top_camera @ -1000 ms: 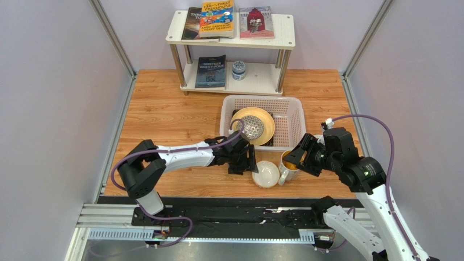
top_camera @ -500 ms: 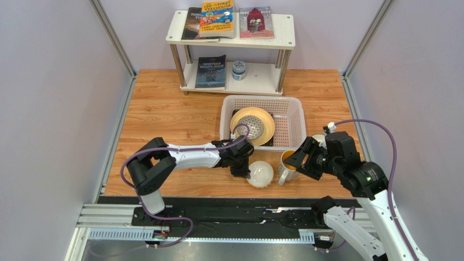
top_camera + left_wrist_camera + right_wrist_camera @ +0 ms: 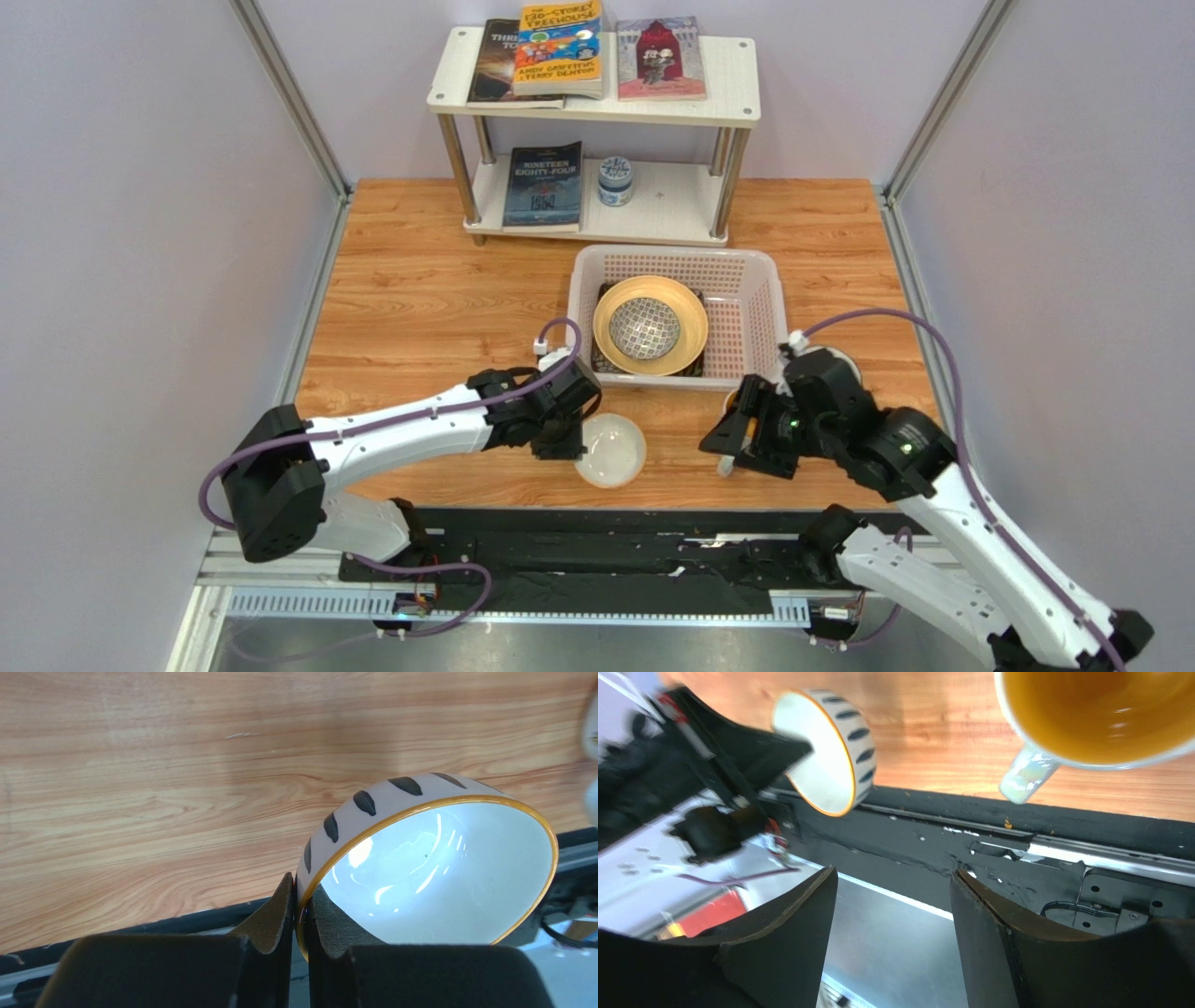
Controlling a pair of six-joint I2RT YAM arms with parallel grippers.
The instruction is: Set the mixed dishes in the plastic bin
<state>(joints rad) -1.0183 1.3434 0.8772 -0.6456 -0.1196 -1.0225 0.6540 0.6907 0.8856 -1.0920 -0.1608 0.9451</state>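
Observation:
I expect the small white bowl point(image 3: 612, 451) to nest upright inside the grey-patterned bowl point(image 3: 645, 331) when I lower it, because the grey-patterned bowl is open and empty on the yellow plate.
My left gripper point(image 3: 302, 899) is shut on the rim of a small white bowl point(image 3: 435, 868) with black dashes outside and a yellow edge. It holds the bowl point(image 3: 612, 451) tilted above the table's near edge. My right gripper point(image 3: 892, 882) is open with nothing between its fingers. Just beyond them is the white mug point(image 3: 1102, 714) with its yellow inside. From above, that gripper point(image 3: 730, 437) covers most of the mug. The plastic bin point(image 3: 673, 255) holds a round yellow plate point(image 3: 683, 343) with an empty grey-patterned bowl point(image 3: 645, 329) on it.
A white two-level shelf point(image 3: 730, 98) at the back carries books and a small blue-and-white jar point(image 3: 615, 179). A black rail point(image 3: 561, 539) runs along the near table edge. Grey walls close in both sides.
My left gripper has shut on the bowl's rim, tipped it up, and carried it left along the near edge. My right gripper has moved left over the mug.

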